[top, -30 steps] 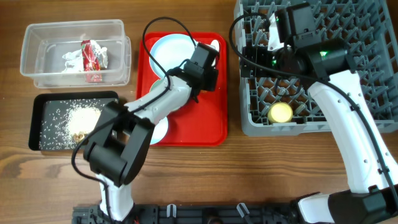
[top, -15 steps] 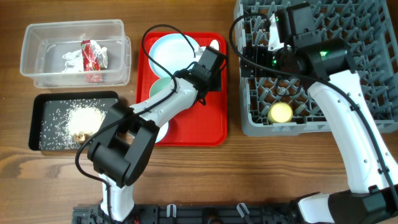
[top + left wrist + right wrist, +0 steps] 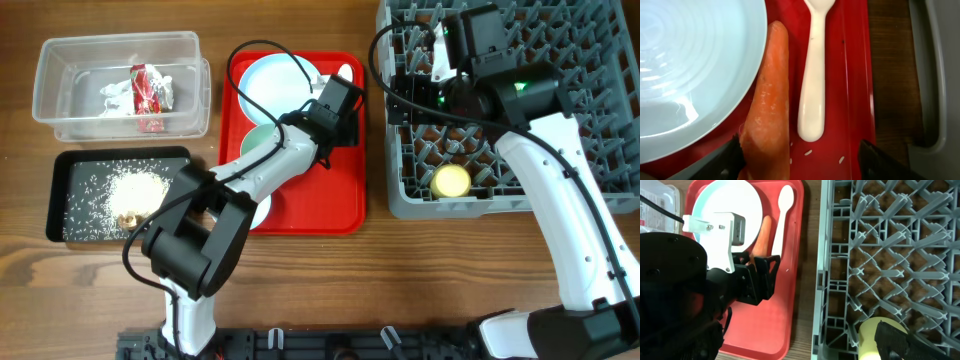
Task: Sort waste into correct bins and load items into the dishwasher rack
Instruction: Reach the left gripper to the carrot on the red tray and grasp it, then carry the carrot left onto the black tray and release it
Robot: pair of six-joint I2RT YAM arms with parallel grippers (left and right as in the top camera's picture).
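My left gripper should move toward the plate and close squarely (image 3: 769, 117) around the carrot, because the carrot's thick end (image 3: 766, 150) is off-centre against one of the gripper's fingers.
An orange carrot (image 3: 767, 100) lies on the red tray (image 3: 852, 100), between the light blue plate (image 3: 690, 65) and the white spoon (image 3: 815, 70). My left gripper (image 3: 802, 160) is open over the carrot's thick end, its left finger touching it. A few rice grains (image 3: 809, 151) lie by the spoon. The yellow cup (image 3: 872, 335) stands in the grey rack (image 3: 600, 150). My right gripper (image 3: 440, 90) hovers open and empty above the rack. A green bowl and a light blue bowl (image 3: 258, 210) sit on the tray, partly under the left arm.
The clear tub (image 3: 120, 120) at the back left holds white tissue (image 3: 112, 93) and the red wrapper (image 3: 150, 90). The black tray (image 3: 75, 200) in front of it holds a heap of rice (image 3: 135, 187). The left arm crosses the red tray (image 3: 320, 200).
My left gripper has shifted a little to the right along the tray, then held still. The right arm has not moved.
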